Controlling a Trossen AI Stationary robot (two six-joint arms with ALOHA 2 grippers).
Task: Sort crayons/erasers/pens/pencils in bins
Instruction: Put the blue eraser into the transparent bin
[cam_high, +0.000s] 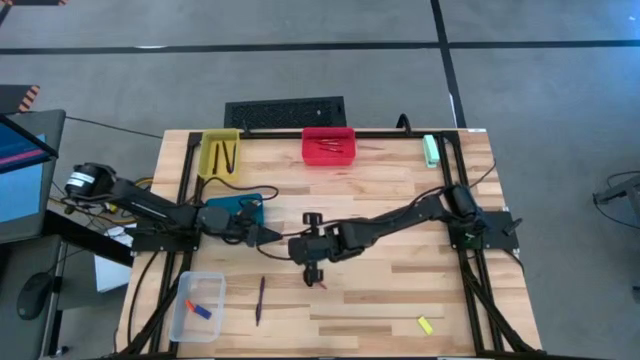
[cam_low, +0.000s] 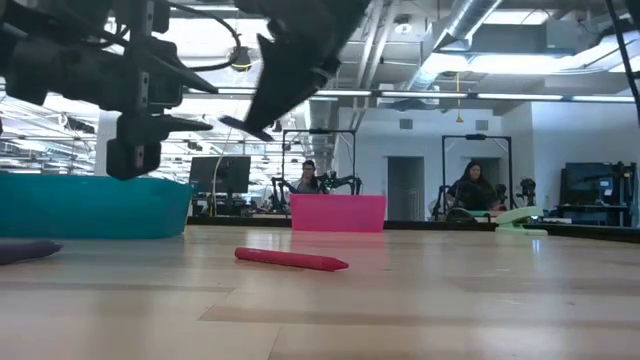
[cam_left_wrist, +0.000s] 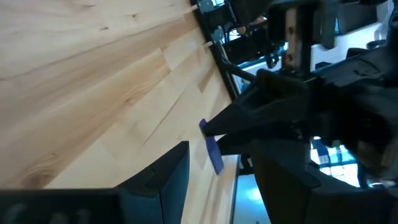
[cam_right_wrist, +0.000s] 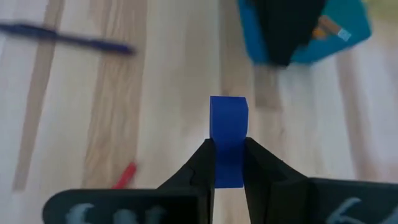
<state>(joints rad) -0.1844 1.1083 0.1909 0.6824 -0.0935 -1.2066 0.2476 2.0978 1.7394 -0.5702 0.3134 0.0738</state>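
Note:
The clear bin (cam_high: 198, 307) is far across from my right gripper's side, so next my left gripper grabs the blue eraser's loose end (cam_right_wrist: 228, 111) and brings the eraser there.
My right gripper (cam_high: 293, 244) hangs over the table's middle, shut on a blue eraser (cam_right_wrist: 228, 121). My left gripper (cam_high: 274, 234) is open beside the teal bin (cam_high: 236, 210) and faces the right gripper tip to tip. In the left wrist view the eraser (cam_left_wrist: 212, 151) sits just beyond my left gripper (cam_left_wrist: 221, 186), which touches nothing. A red crayon (cam_high: 320, 285) lies on the table below the right gripper, and a purple pen (cam_high: 260, 300) lies nearer the front. A yellow eraser (cam_high: 425, 324) lies at the front right. My right gripper pinches the blue eraser's two narrow edges (cam_right_wrist: 227, 167) between its two fingers, near one end. The other end sticks out past the fingertips toward the left gripper. The fingers come steeply down from the table's right. The eraser is lifted clear of the table.
A clear bin (cam_high: 178, 318) at the front left holds a blue and an orange-red eraser. A yellow bin (cam_high: 207, 160) with sticks, a red bin (cam_high: 328, 133) with crayons, and a green object (cam_high: 431, 150) stand along the far edge. Seated people show behind the table in the low view.

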